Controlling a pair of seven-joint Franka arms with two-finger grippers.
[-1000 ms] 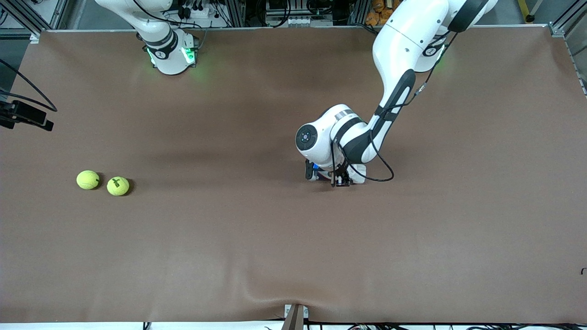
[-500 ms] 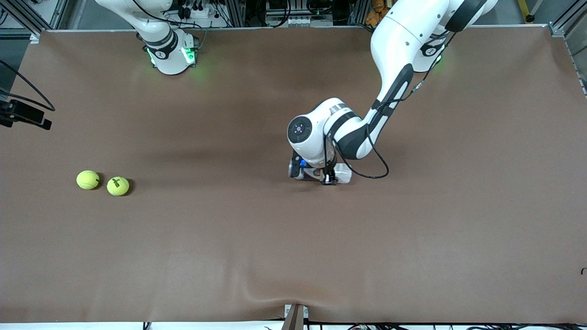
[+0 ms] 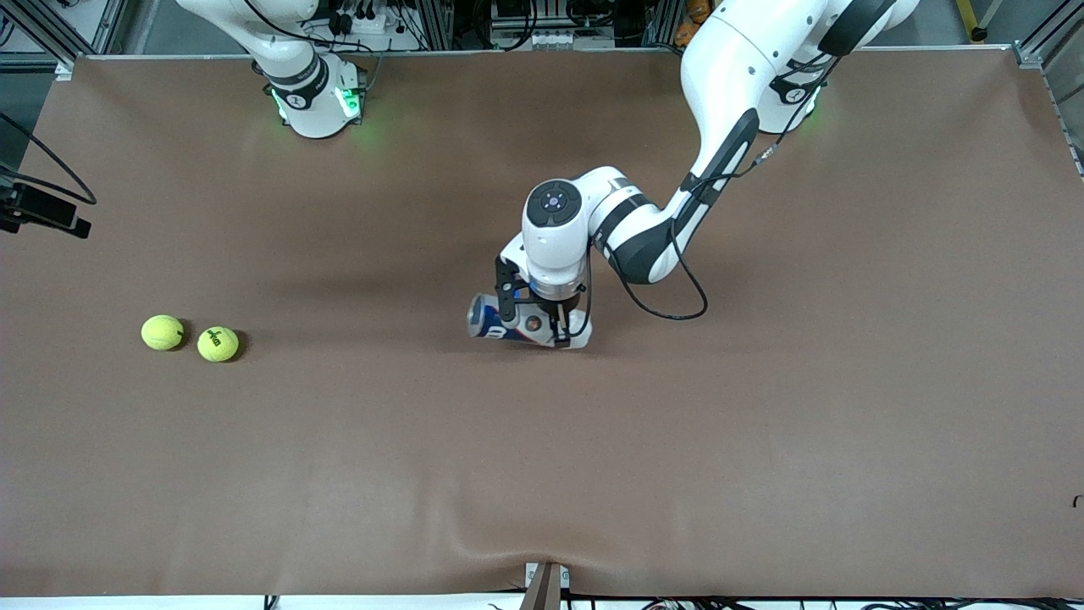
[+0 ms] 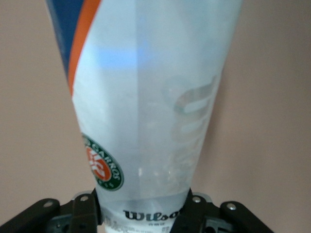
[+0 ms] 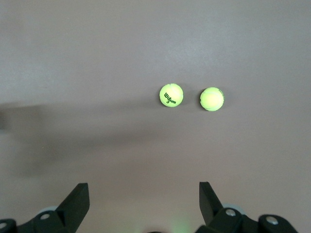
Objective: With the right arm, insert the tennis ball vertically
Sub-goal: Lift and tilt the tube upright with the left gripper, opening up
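Note:
The can (image 3: pixel 498 321) is almost level in my left gripper, so that gripper should turn the can's opening (image 3: pixel 474 315) up before my right gripper puts a tennis ball in.
Two yellow-green tennis balls lie side by side toward the right arm's end of the table: a plain one (image 3: pixel 163 332) and one with black print (image 3: pixel 218 344). Both show in the right wrist view, the printed ball (image 5: pixel 171 95) and the plain ball (image 5: pixel 212 99). My right gripper (image 5: pixel 144 204) is open and empty, high above the table and apart from them; the front view shows that arm's base (image 3: pixel 309 93) and, at the left edge, part of its gripper. My left gripper (image 3: pixel 533 320) is shut on a clear ball can (image 3: pixel 495 324) with a blue and orange label, tilted over the table's middle. In the left wrist view the can (image 4: pixel 146 97) sits between the fingers (image 4: pixel 85 213).
The brown table mat (image 3: pixel 762 424) is bare around the can and balls. The black device (image 3: pixel 42 216) by a cable at the front view's left edge is my right gripper. A bracket (image 3: pixel 544 585) sits at the edge nearest the front camera.
The left arm has swung toward the right arm's end and turned its wrist, so the can now sticks out from under the hand. The balls have not moved.

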